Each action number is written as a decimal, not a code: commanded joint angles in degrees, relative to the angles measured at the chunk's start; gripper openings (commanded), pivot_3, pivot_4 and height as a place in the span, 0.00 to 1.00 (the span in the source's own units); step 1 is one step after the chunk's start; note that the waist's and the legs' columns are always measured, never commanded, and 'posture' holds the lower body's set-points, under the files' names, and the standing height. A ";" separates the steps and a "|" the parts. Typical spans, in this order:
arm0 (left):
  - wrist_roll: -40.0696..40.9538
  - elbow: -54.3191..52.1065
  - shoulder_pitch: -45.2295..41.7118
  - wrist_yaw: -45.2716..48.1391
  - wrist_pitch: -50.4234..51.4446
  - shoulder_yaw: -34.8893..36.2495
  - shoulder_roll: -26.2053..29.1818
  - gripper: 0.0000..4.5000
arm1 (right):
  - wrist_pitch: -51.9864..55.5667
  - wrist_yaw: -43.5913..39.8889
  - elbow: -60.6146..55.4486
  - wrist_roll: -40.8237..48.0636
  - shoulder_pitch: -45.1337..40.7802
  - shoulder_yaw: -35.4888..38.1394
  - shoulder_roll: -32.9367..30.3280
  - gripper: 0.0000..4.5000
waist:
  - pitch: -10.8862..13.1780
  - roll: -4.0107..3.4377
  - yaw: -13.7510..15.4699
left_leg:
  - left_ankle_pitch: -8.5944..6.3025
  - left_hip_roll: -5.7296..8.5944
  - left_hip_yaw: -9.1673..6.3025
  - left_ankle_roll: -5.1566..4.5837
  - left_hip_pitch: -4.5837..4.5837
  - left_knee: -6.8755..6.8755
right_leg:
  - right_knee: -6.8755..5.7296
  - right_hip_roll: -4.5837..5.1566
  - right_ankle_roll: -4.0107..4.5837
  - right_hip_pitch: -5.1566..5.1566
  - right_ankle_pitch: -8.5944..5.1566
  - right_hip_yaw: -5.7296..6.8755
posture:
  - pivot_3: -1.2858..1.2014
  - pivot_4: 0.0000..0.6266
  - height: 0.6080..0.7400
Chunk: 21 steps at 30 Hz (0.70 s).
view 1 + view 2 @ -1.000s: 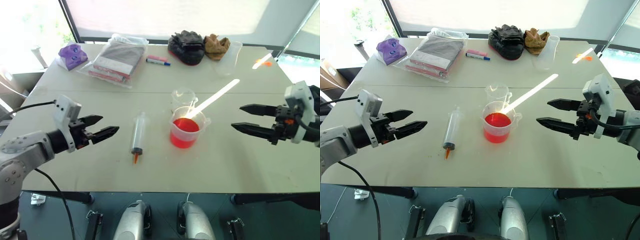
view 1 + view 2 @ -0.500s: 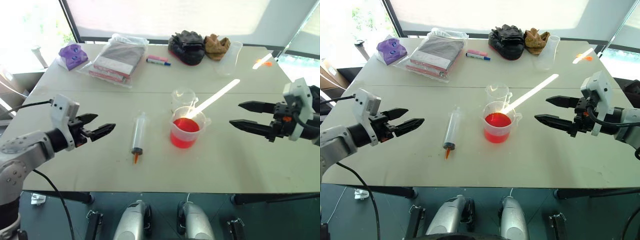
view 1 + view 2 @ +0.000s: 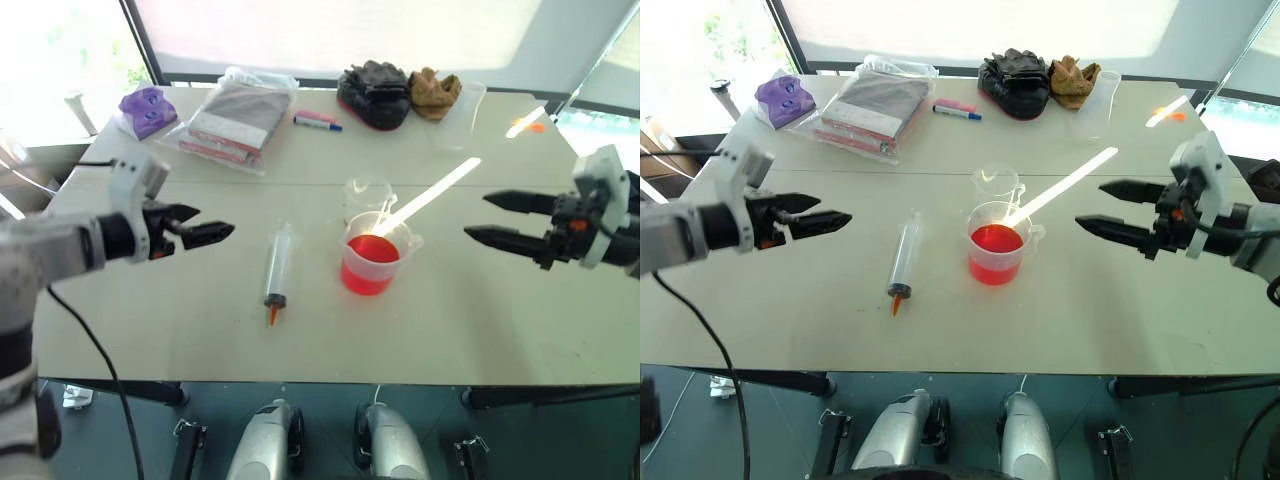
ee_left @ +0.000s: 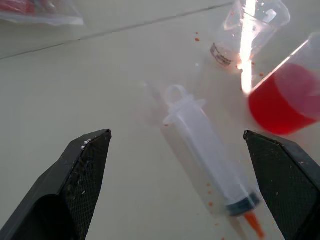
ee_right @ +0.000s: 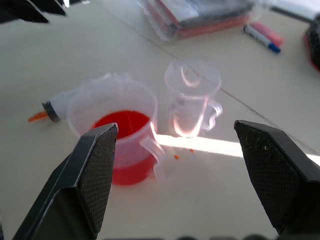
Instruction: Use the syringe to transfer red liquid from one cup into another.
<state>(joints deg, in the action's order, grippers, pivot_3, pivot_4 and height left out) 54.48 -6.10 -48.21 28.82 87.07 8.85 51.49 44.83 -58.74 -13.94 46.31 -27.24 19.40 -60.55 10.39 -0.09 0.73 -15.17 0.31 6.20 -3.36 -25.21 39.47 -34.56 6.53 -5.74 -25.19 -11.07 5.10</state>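
My left gripper should keep going toward the syringe's middle and close across the body there, as the syringe's body [image 3: 279,267] lies clear of the beaker.
The syringe [image 3: 277,268] lies flat on the table, its orange tip [image 3: 271,316] toward the near edge. To its right stands the handled beaker [image 3: 377,250] holding red liquid [image 3: 368,274]. The smaller clear cup [image 3: 367,194] stands just behind the beaker, with no liquid showing in it. My left gripper [image 3: 214,222] hovers open to the left of the syringe, pointing at it, apart from it. In the left wrist view its fingers [image 4: 85,170] frame the syringe [image 4: 205,155]. My right gripper [image 3: 476,216] hovers open to the right of the beaker [image 5: 120,132], holding nothing.
Along the far side lie a purple object [image 3: 147,108], a plastic bag of packets [image 3: 235,120], a blue-capped marker pen [image 3: 316,121] beside a pink item, dark and brown gloves [image 3: 390,92] and a clear container [image 3: 460,115]. A bright sun streak [image 3: 430,195] crosses the table behind the beaker.
Both grippers have risen, staying open. The left one has also moved a little away from the table's near edge. Syringe, beaker and cup have not moved.
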 commanded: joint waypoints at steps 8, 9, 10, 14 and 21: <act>-12.39 37.84 -29.86 6.61 5.43 -28.36 -13.58 0.99 | -2.07 0.31 -7.33 0.59 -7.81 -7.04 4.13 0.87 | 0.02 0.25 -0.06 | -0.07 0.06 0.04 -0.10 -0.09 0.30 | -0.52 0.12 -0.25 -0.13 -0.15 -0.07 | 0.52 0.24 1.00; -12.96 39.66 -30.67 7.32 5.43 -30.29 -15.34 0.99 | -1.88 0.63 -9.13 0.98 -7.79 -7.39 4.29 0.87 | 0.03 0.25 -0.05 | -0.07 0.06 0.05 -0.10 -0.12 0.32 | -0.53 0.13 -0.26 -0.17 -0.15 -0.07 | 0.52 0.24 1.00; -13.59 40.58 -31.09 8.08 5.43 -31.89 -16.40 0.99 | -1.56 0.99 -10.57 1.42 -7.70 -7.55 4.44 0.87 | 0.03 0.25 -0.03 | -0.07 0.06 0.05 -0.10 -0.14 0.34 | -0.56 0.15 -0.26 -0.19 -0.15 -0.07 | 0.52 0.24 1.00; -15.22 43.03 -31.58 10.54 5.43 -36.58 -18.29 0.99 | -0.10 2.88 -14.30 3.04 -6.61 -7.16 4.97 0.87 | 0.05 0.28 -0.21 | -0.07 0.03 0.03 -0.10 -0.16 0.38 | -0.59 0.17 -0.26 -0.23 -0.16 -0.07 | 0.52 0.24 1.00; -17.45 44.94 -29.26 10.41 5.43 -41.65 -22.18 0.99 | -0.68 7.13 -16.68 2.58 -2.53 -6.62 6.72 0.87 | 0.05 0.28 0.18 | -0.15 0.02 -0.07 -0.15 -0.21 0.49 | -0.59 0.44 -0.04 -0.22 -0.26 -0.08 | 0.52 0.24 1.00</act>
<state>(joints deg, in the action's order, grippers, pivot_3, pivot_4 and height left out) 38.36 38.40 -77.14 39.66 92.03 -32.93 30.33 44.85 -52.90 -29.01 48.50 -29.60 10.91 -54.14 10.45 0.19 0.92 -15.33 0.34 6.12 -3.53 -25.46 39.96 -35.14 7.02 -5.77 -25.43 -11.33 5.03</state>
